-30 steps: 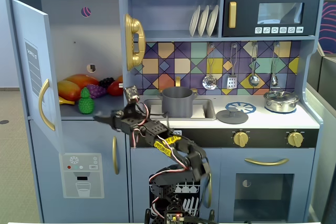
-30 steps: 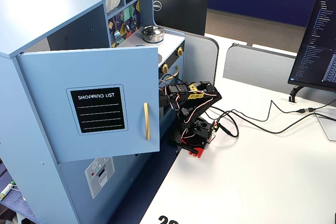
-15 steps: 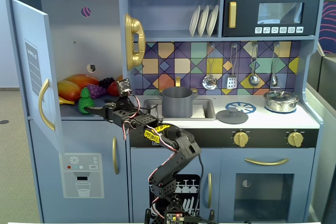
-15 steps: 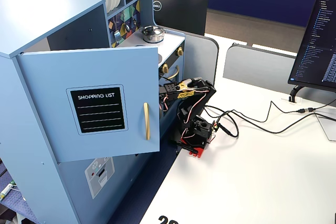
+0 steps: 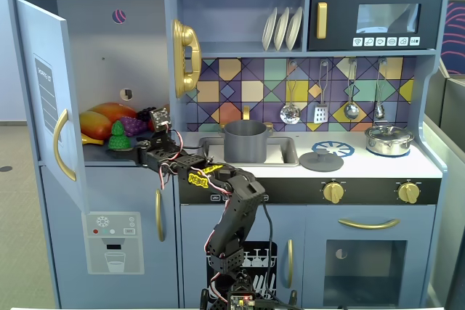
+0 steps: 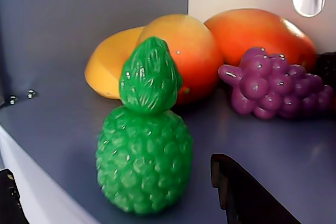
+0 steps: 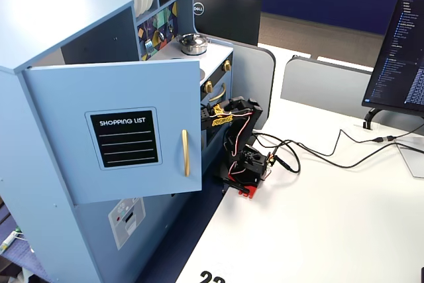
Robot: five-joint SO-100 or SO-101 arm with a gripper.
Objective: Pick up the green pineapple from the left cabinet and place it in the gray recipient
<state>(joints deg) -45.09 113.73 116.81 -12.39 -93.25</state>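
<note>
My gripper will place the green pineapple [image 5: 119, 136] inside, and the green pineapple will sink out of sight below the recipient's rim, because the gray recipient's sides [image 5: 245, 144] are taller than it.
The green pineapple [image 5: 118, 136] stands upright at the front of the shelf in the left cabinet [image 5: 102, 56], whose door is swung open. In the wrist view the pineapple [image 6: 144, 166] fills the centre. My gripper [image 6: 113, 182] is open, with one dark finger [image 6: 247, 198] to the pineapple's right and the other at the lower left edge; neither touches it. In a fixed view the gripper [image 5: 136, 147] is at the shelf's front edge, just right of the pineapple. The gray recipient [image 5: 245, 141] stands in the sink. In the side fixed view the open door [image 7: 126, 130] hides pineapple and gripper.
A purple grape bunch [image 6: 273, 85], an orange-red fruit [image 6: 184, 56] and a yellow one lie behind the pineapple. A steel lidded pot [image 5: 389, 139] and a gray lid [image 5: 321, 160] sit on the counter. The arm's base [image 7: 246, 167] stands on the white table.
</note>
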